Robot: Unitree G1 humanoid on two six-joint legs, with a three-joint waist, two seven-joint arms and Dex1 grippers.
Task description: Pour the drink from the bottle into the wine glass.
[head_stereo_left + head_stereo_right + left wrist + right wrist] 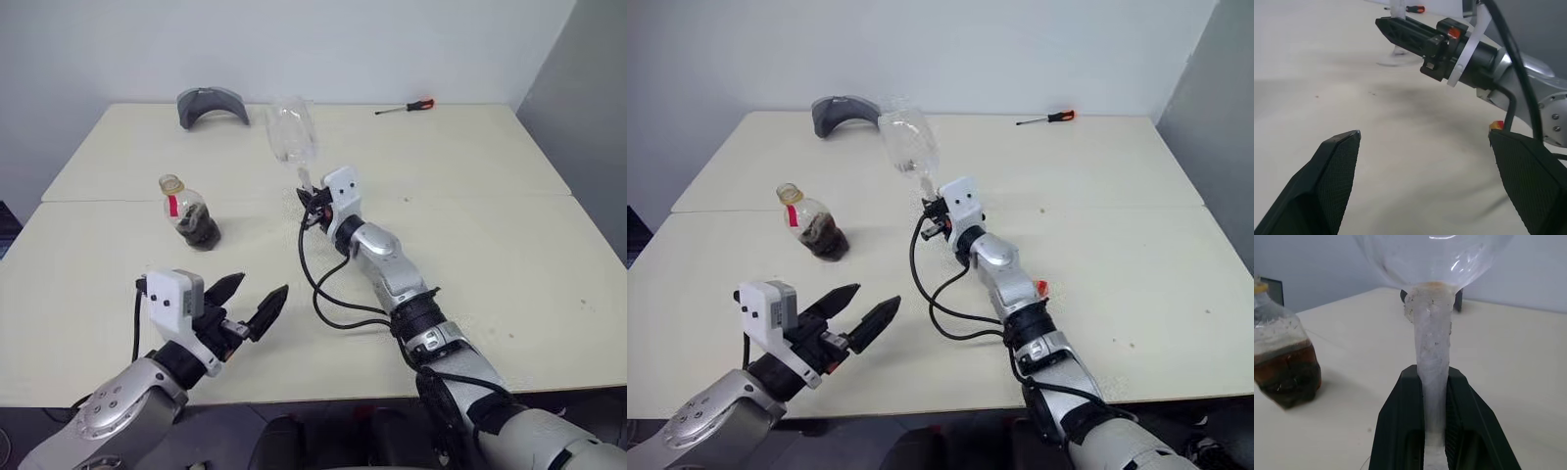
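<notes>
The robot's right gripper should pull the wine glass closer, set it upright on its foot (1399, 60) and let go of it before the robot pours, because the wine glass's bowl (292, 132) leans toward the back.
The wine glass (291, 130) is clear and leans a little to the left, its bowl showing no drink. My right gripper (307, 199) is shut on its thin stem (1432, 347), near the middle of the table. The bottle (191, 213) stands on the table to the left of the glass. It is squat clear plastic with a yellowish top and a red label strip. The dark brown drink (1284, 374) fills its lower half. My left gripper (262, 284) hovers open near the table's front edge, in front of the bottle, with nothing between its fingers (1334, 166).
A grey curved object (211, 103) lies at the back left. At the back right lies a red-handled screwdriver (407, 107). A black cable (323, 294) loops from my right wrist onto the table (509, 225). A seam runs across the table.
</notes>
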